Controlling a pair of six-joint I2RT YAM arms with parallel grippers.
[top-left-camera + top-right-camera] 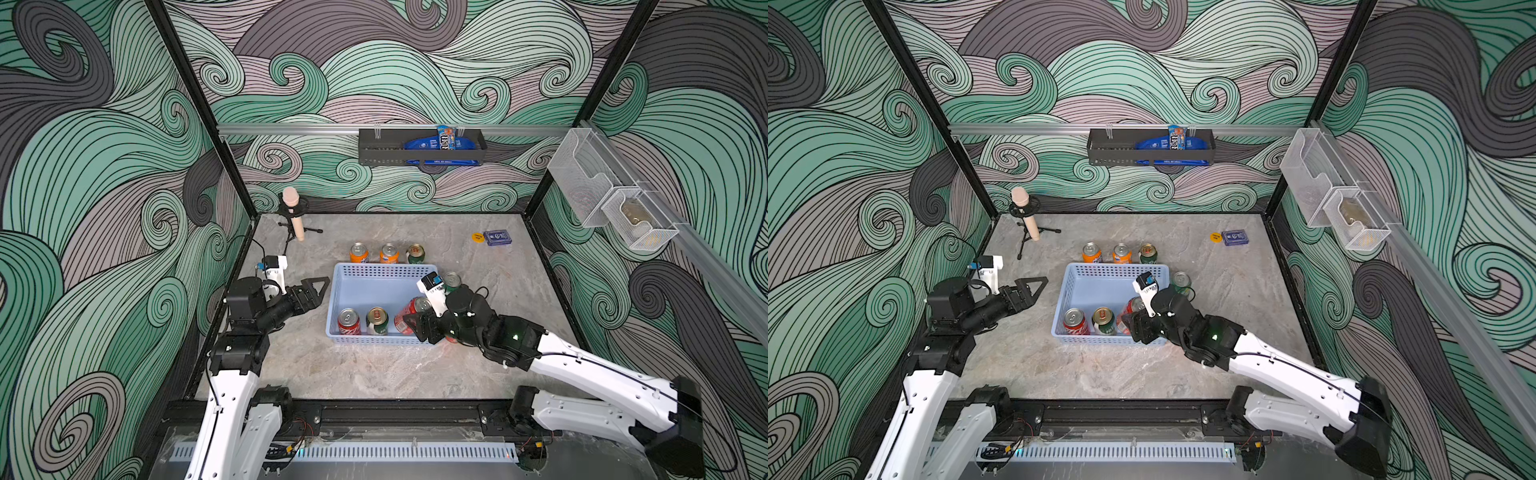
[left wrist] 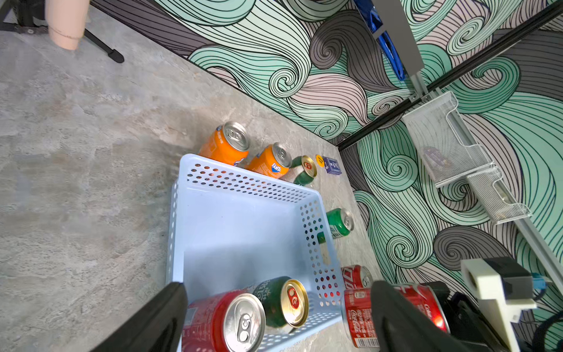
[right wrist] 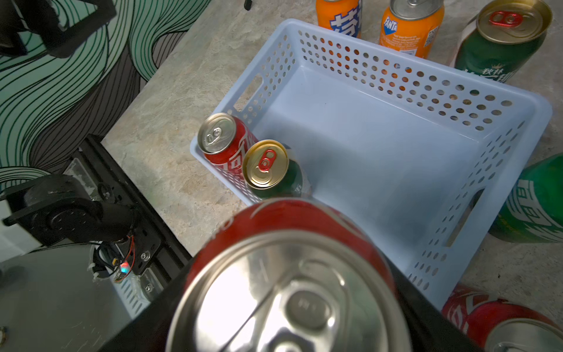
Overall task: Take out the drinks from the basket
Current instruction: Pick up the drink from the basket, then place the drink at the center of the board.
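Observation:
My right gripper should keep carrying its red can past the basket's front rim (image 1: pixel 396 339) until the can stands, because the tabletop (image 1: pixel 428 367) in front of the basket is clear.
The light-blue basket (image 1: pixel 384 269) sits mid-table. My right gripper (image 1: pixel 409 321) is shut on a red can (image 1: pixel 412 311), held tilted over the basket's front right corner; its silver top fills the right wrist view (image 3: pixel 289 292). Upright inside, along the front wall, are a red can (image 1: pixel 348 322) and a gold-topped green can (image 1: pixel 377 321). On the table behind the basket are two orange cans (image 1: pixel 359 252) (image 1: pixel 389 253) and a gold-topped green can (image 1: pixel 415 254). A green can (image 1: pixel 451 281) and a red can (image 3: pixel 499 323) stand to its right. My left gripper (image 1: pixel 323 286) is open and empty, left of the basket.
A microphone on a tripod (image 1: pixel 293 212) stands at the back left. A blue card box (image 1: pixel 497 237) and a yellow disc (image 1: pixel 478 237) lie at the back right. A black rack (image 1: pixel 419 145) and white mesh bins (image 1: pixel 611 195) hang on the walls.

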